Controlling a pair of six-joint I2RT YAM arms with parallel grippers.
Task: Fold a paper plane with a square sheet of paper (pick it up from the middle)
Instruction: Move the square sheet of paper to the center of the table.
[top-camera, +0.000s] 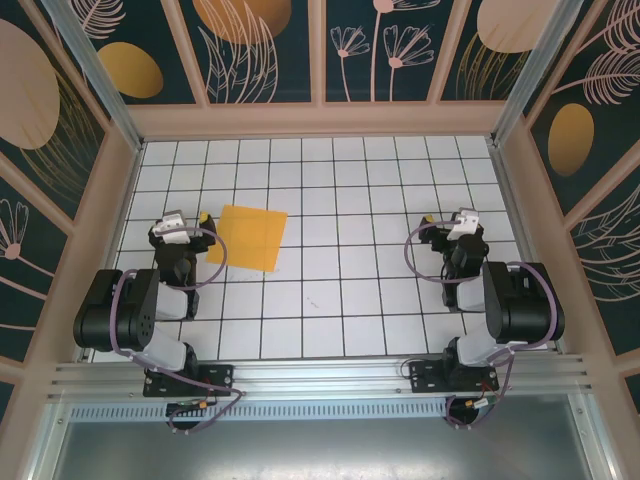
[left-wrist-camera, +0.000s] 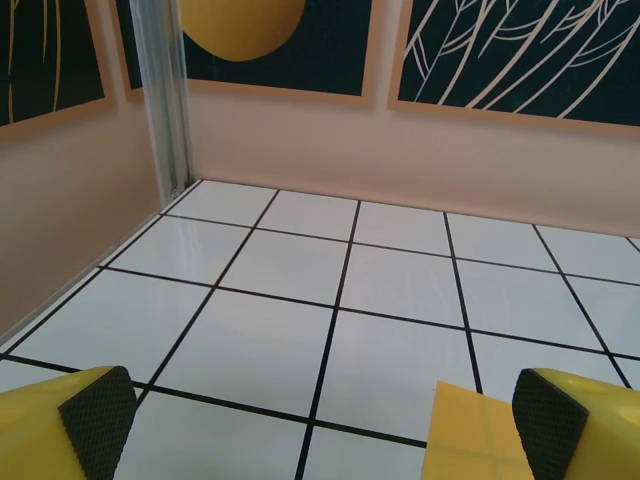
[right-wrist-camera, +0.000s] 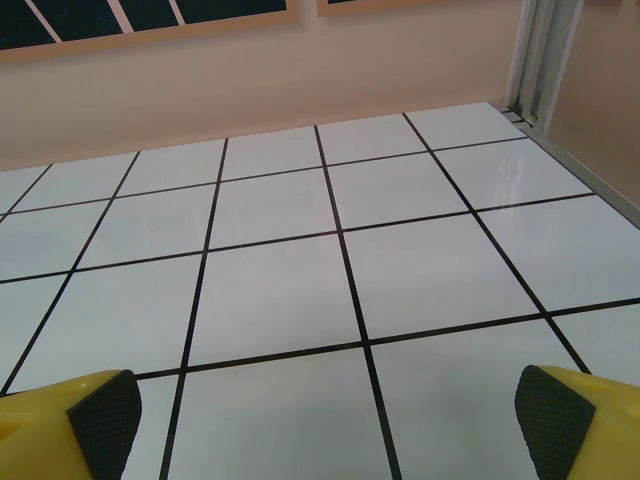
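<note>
The square sheet (top-camera: 249, 238) is far away from my right gripper, so next my left gripper pushes down on the sheet and slides it toward the centre (top-camera: 330, 245) before folding.
The square sheet of paper (top-camera: 248, 237), orange-yellow, lies flat and unfolded on the white grid table (top-camera: 340, 290), left of centre. My left gripper (top-camera: 184, 220) is open just left of the sheet's far-left part, well above the table. In the left wrist view a corner of the sheet (left-wrist-camera: 470, 435) shows beside the right fingertip pad (left-wrist-camera: 550, 425); nothing is between the fingers of the left gripper (left-wrist-camera: 325, 440). My right gripper (top-camera: 462, 226) stands open over bare tiles at the right; in its wrist view the right gripper (right-wrist-camera: 325, 425) has nothing between its fingers. The paper plane is out of view.
Pale walls with dark painted panels and orange ovals (top-camera: 130, 70) enclose the table on three sides. Aluminium posts (left-wrist-camera: 165, 100) stand at the back corners. The left wall is close to my left arm (top-camera: 125, 310), the right wall close to my right arm (top-camera: 515, 300).
</note>
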